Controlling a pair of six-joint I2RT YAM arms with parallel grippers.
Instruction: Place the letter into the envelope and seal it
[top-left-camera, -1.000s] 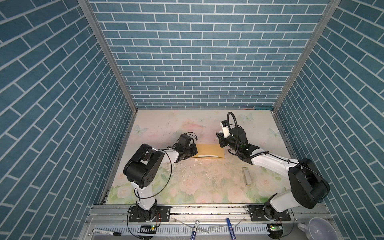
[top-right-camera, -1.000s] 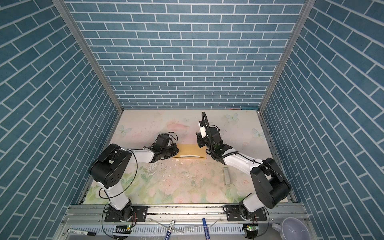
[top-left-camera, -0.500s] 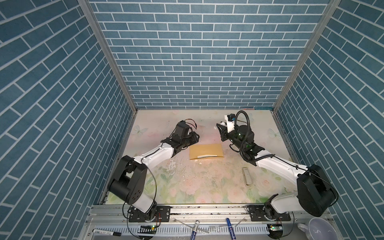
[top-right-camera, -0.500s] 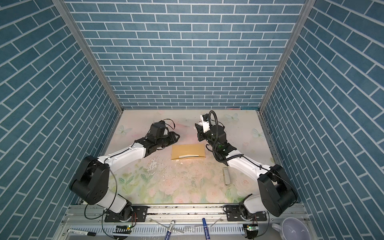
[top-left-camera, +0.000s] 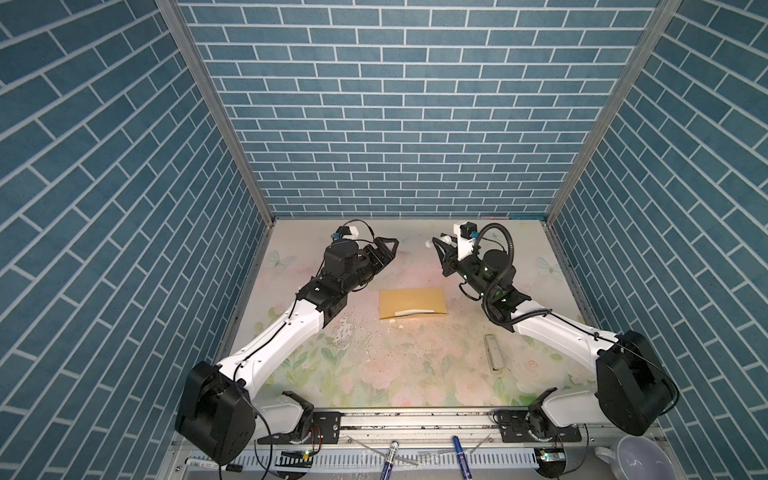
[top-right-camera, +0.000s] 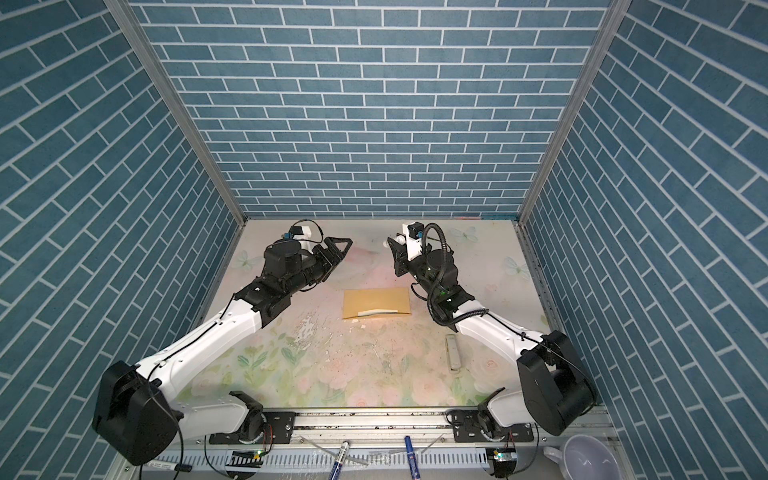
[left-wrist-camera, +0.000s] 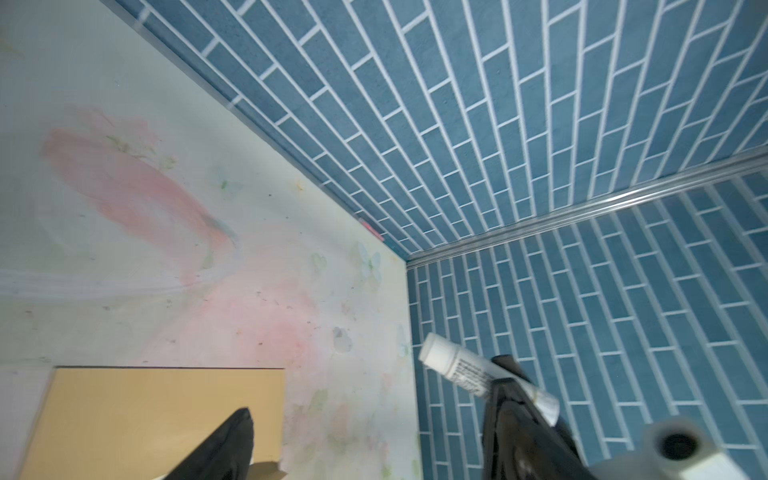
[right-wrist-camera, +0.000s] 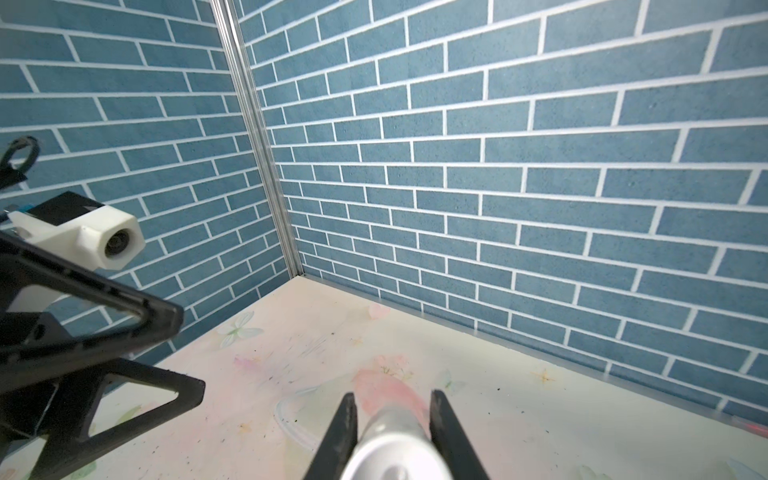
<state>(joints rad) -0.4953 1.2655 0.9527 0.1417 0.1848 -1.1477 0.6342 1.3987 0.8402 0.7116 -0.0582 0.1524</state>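
I keep moving my open left gripper in toward the white tube's cap (left-wrist-camera: 438, 350), which sticks out free toward it, until its fingers are on both sides of the cap (top-left-camera: 429, 244), and then close it.
The mustard-yellow envelope (top-left-camera: 411, 301) (top-right-camera: 376, 301) lies flat mid-table in both top views, a pale strip along its near edge; its corner (left-wrist-camera: 158, 415) shows in the left wrist view. The letter is hidden from every view. My left gripper (top-left-camera: 392, 246) (top-right-camera: 347, 246) hangs raised behind and left of the envelope, open and empty; one of its fingers (left-wrist-camera: 232, 440) overlaps the envelope in the left wrist view. My right gripper (top-left-camera: 439, 247) (right-wrist-camera: 392, 399) hangs raised behind and right of the envelope. It is shut on a white tube (right-wrist-camera: 395, 432) (left-wrist-camera: 453, 365).
A small pale rectangular piece (top-left-camera: 494, 352) lies on the floral table at the right. White flecks (top-left-camera: 353, 328) lie scattered near the envelope's front left. Blue brick walls close three sides. Pens (top-left-camera: 388, 459) and a white cup (top-left-camera: 631, 457) sit beyond the front rail.
My left gripper left the envelope's left edge, rose toward the back and opened. My right gripper, still on the tube, lifted up and back. The envelope stayed put.
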